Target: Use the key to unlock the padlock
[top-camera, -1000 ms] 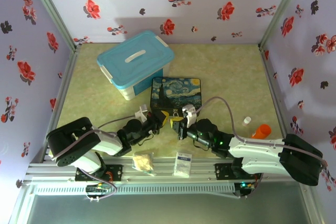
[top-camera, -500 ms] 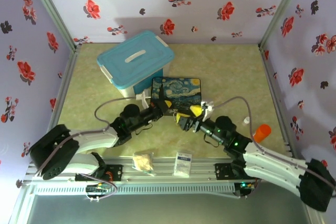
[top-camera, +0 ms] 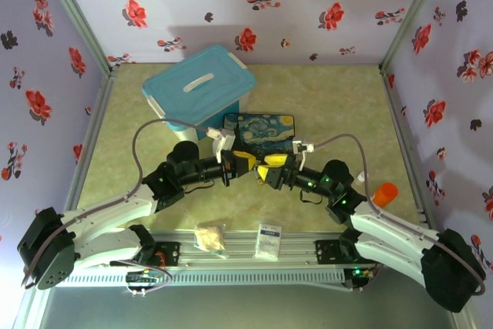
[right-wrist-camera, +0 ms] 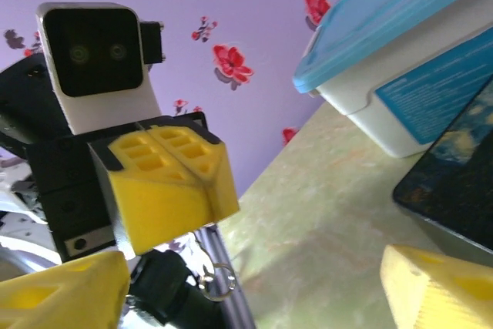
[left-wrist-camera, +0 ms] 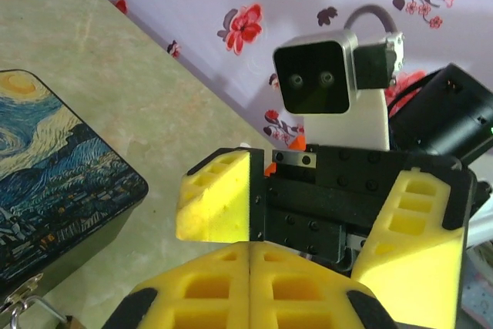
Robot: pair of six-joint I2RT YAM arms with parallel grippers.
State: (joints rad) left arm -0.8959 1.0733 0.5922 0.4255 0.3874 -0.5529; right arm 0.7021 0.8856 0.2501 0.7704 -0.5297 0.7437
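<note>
My left gripper's fingers cover the key's blade [right-wrist-camera: 195,235], so my right gripper should take the key [right-wrist-camera: 208,271] beside the key ring, freeing my left gripper to steady the padlock.
Both grippers hover face to face just in front of the painted dark-blue box [top-camera: 258,130]. My left gripper [top-camera: 245,162] [left-wrist-camera: 250,256] is shut, its yellow pads pressed together. In the right wrist view a small silver key ring [right-wrist-camera: 219,283] dangles on a thin link from under the left gripper [right-wrist-camera: 206,184]; the key itself is hidden between the pads. My right gripper [top-camera: 269,169] [right-wrist-camera: 250,290] [left-wrist-camera: 316,225] stands wide open and empty. A tiny brass padlock [left-wrist-camera: 21,303] with a thin silver loop hangs at the box's front edge, partly cut off.
A white tub with a blue lid [top-camera: 199,90] stands behind the box to the left. A crumpled beige packet [top-camera: 209,236] and a white rectangular packet [top-camera: 269,240] lie at the near edge. A small white bottle [top-camera: 362,178] and an orange object [top-camera: 384,193] sit at the right.
Both arms have stretched forward and risen from low near the front rail. The two grippers have risen in front of the box, still facing each other, and the right one has opened.
</note>
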